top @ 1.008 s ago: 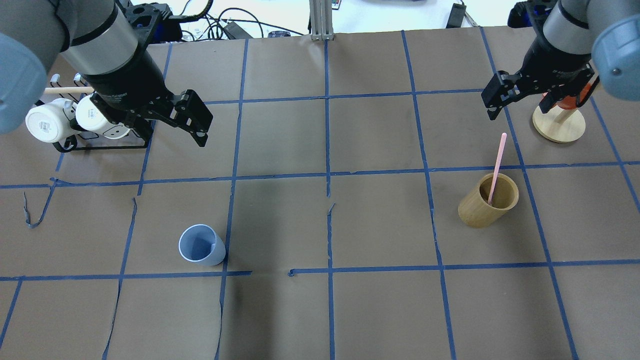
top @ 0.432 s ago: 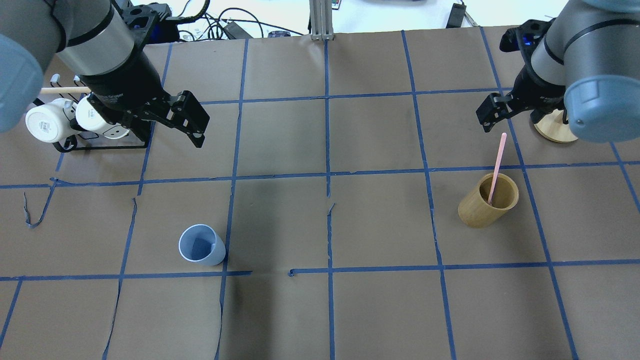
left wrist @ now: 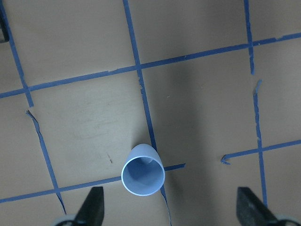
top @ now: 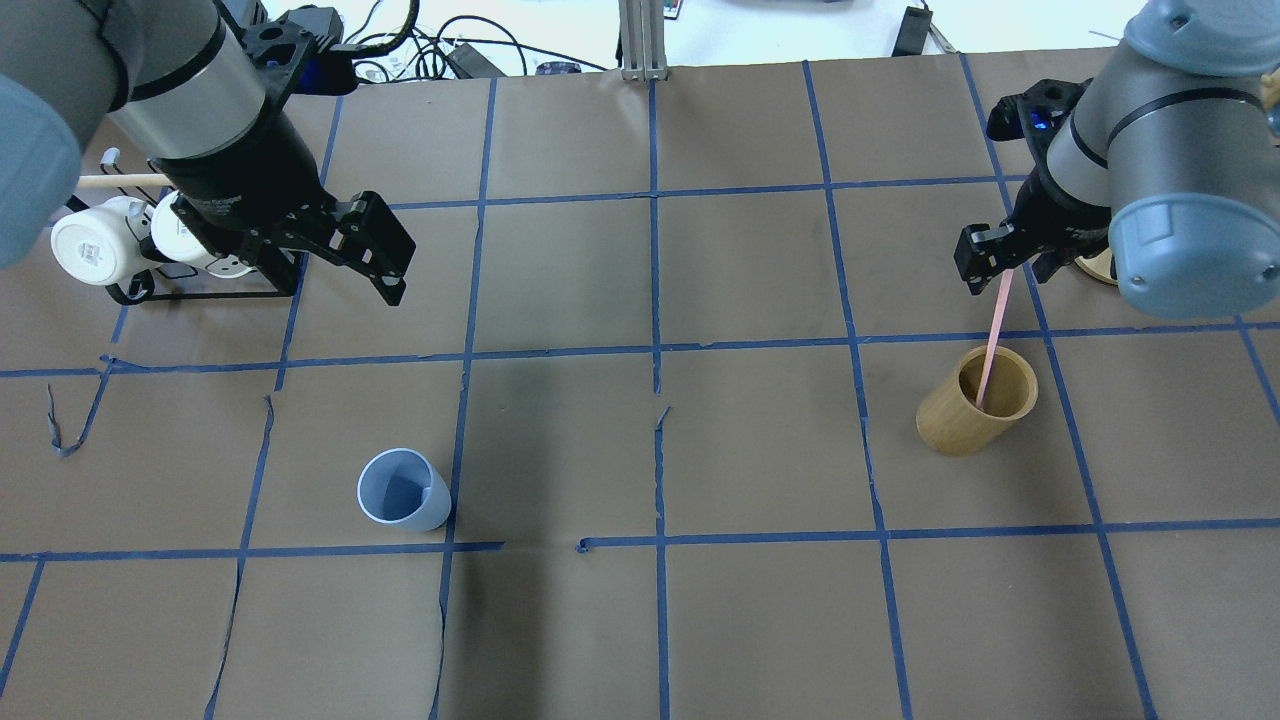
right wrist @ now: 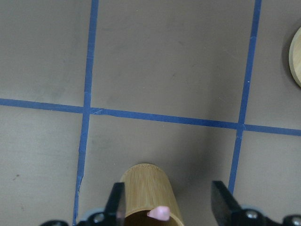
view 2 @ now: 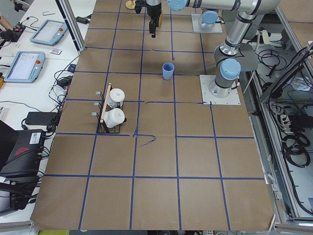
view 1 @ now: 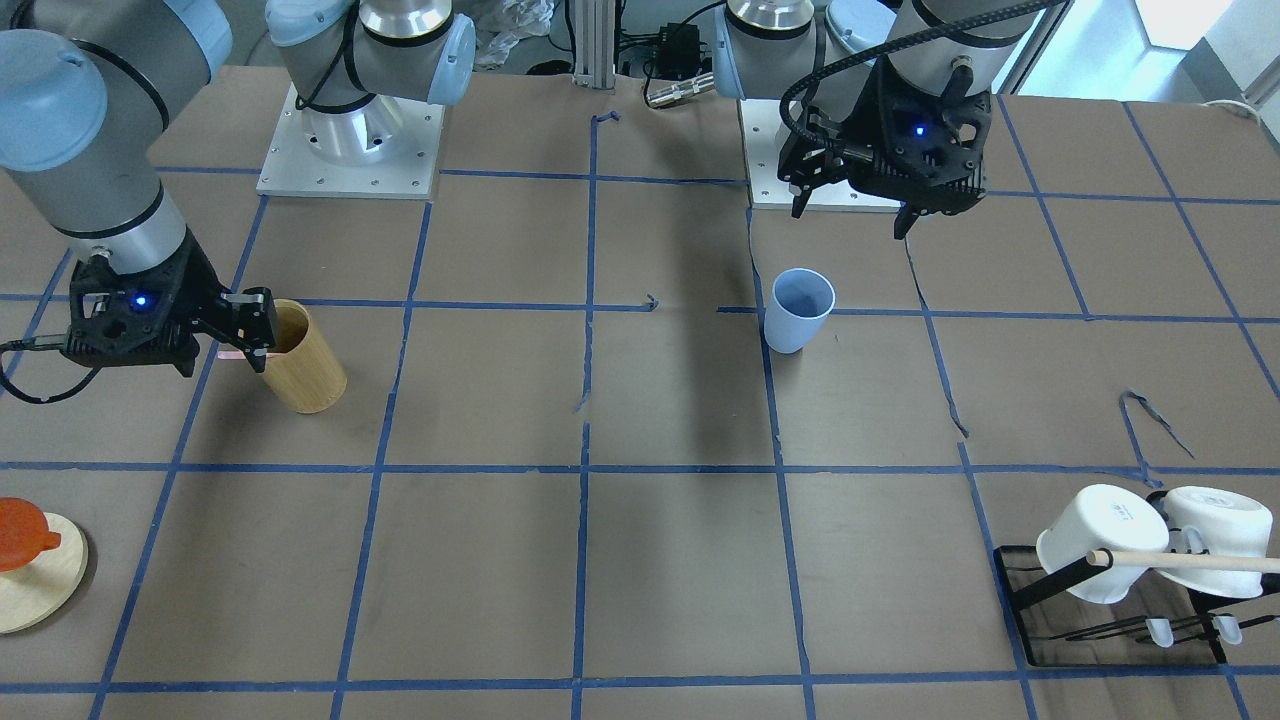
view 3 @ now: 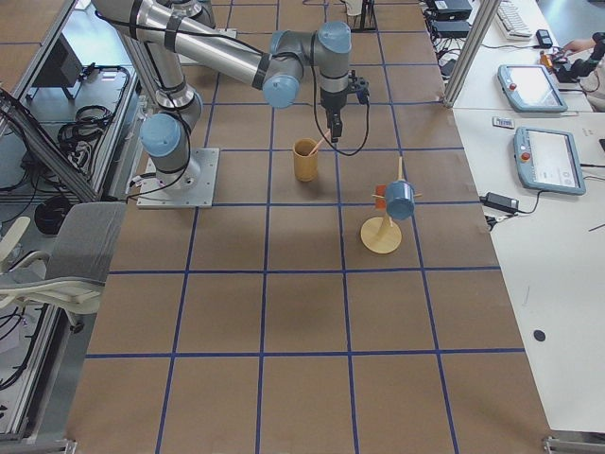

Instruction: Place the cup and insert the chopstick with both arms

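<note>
The thin chopstick (view 1: 230, 355) is leaning in the bamboo cylinder's wide opening (view 1: 286, 328). The chopstick will slide out freely when I lift it, and the cylinder will stay standing, empty.
The light-blue cup (top: 403, 490) stands upright on the table's near left; it also shows in the front view (view 1: 798, 310) and the left wrist view (left wrist: 143, 170). My left gripper (top: 393, 268) is open and empty, well above and beyond the cup. A pale-pink chopstick (top: 993, 335) leans in the tan bamboo cylinder (top: 975, 402). My right gripper (top: 1000, 268) is open, its fingers either side of the chopstick's top end. In the right wrist view the pink tip (right wrist: 160, 213) sits between the spread fingers (right wrist: 117, 203), touching neither.
A black rack with two white mugs (top: 120, 240) and a wooden rod stands at the far left, beside my left arm. A round wooden stand (view 1: 30, 575) with an orange piece is beyond the bamboo cylinder. Blue tape lines grid the brown table cover.
My right gripper has moved toward the bamboo cylinder and now brackets the chopstick's top. My left gripper shifted slightly. The cup, the cylinder and the chopstick have not moved.
</note>
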Controlling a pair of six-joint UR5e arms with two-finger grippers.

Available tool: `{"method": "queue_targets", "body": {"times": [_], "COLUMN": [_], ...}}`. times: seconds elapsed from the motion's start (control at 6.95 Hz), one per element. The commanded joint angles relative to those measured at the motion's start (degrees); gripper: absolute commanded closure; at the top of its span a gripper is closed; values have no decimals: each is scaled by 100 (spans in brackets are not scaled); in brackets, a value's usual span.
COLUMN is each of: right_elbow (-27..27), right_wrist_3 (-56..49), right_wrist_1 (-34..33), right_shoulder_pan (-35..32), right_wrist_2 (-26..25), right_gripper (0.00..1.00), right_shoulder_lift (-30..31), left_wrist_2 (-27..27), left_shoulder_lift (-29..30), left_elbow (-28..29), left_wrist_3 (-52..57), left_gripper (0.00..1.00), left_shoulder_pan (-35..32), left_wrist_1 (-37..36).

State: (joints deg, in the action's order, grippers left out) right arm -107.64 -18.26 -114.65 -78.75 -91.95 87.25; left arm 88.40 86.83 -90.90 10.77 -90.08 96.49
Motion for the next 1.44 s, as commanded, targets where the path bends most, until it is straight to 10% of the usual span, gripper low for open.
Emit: {"method": "queue_targets", "body": {"times": [0.0,1.3], "right_elbow": [-3,15], "right_wrist_3": [-2,-3], "right_wrist_1": [83,180], "right_shoulder_pan": [0,0], "right_wrist_2": [-7,63], "right_gripper": [59,75], "right_shoulder_lift": [12,47], "left_wrist_2": [-7,-59], "left_shoulder_lift": [-70,-96], "left_elbow": [-103,-174], "left_wrist_3": [39,572], "left_gripper": [0,0], "left_shoulder_pan": [156,428], "left_wrist_1": [10,159]}}
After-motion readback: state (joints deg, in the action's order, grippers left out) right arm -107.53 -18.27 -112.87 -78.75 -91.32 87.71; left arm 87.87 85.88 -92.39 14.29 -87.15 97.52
